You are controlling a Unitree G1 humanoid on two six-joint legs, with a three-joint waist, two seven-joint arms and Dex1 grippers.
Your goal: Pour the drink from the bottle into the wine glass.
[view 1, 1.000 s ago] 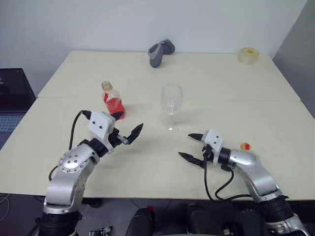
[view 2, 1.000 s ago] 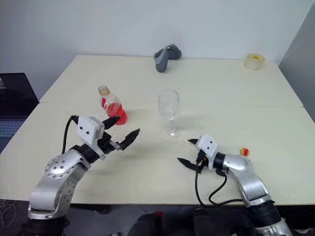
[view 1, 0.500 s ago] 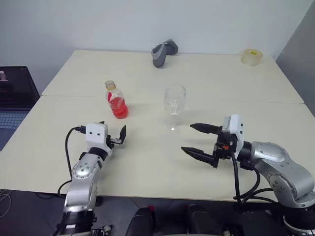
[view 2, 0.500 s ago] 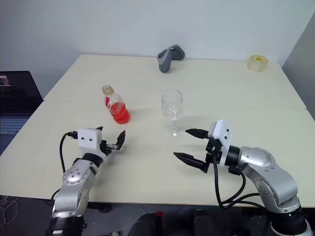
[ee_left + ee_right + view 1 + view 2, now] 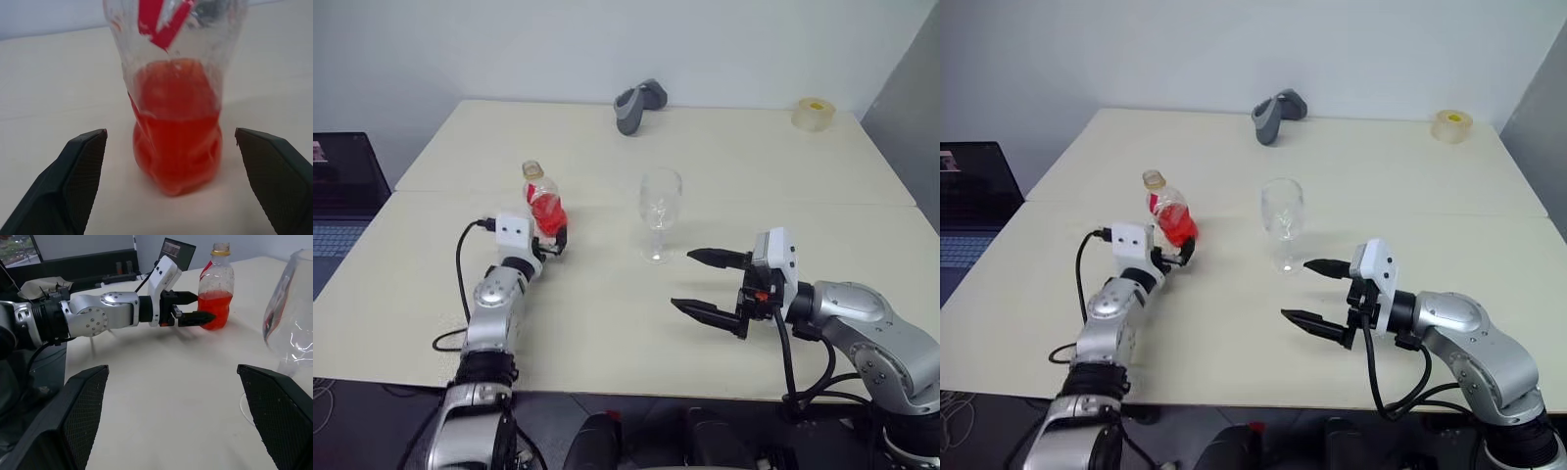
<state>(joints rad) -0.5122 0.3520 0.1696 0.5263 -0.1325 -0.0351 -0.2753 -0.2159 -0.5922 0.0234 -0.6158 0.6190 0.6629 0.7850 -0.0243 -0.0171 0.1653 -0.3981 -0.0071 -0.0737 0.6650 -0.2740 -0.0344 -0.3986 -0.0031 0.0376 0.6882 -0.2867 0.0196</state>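
Observation:
When I pour, the bottle (image 5: 542, 198) should fill most of the wine glass and keep some back: the red-orange drink (image 5: 548, 212) stands well above its base.
The bottle (image 5: 536, 186) stands upright on the left half of the table, its top bare with a yellow ring at the neck. The red-orange drink (image 5: 176, 147) fills its lower part. My left gripper (image 5: 553, 243) is open and level, its fingertips (image 5: 93, 147) reaching either side of the bottle's base, apart from it. The empty wine glass (image 5: 659, 211) stands upright near the table's middle. To its front right, my right gripper (image 5: 683, 279) hangs open above the table, pointing left, with nothing between its fingers.
A grey object (image 5: 636, 103) lies at the table's (image 5: 607, 333) far edge and a yellowish tape roll (image 5: 812, 113) at the far right corner. A laptop (image 5: 342, 191) sits off the table's left side. A seam crosses the table behind the glass.
My left arm has stretched forward, bringing its open gripper up to the bottle. The right gripper has risen off the table and turned its fingers leftward.

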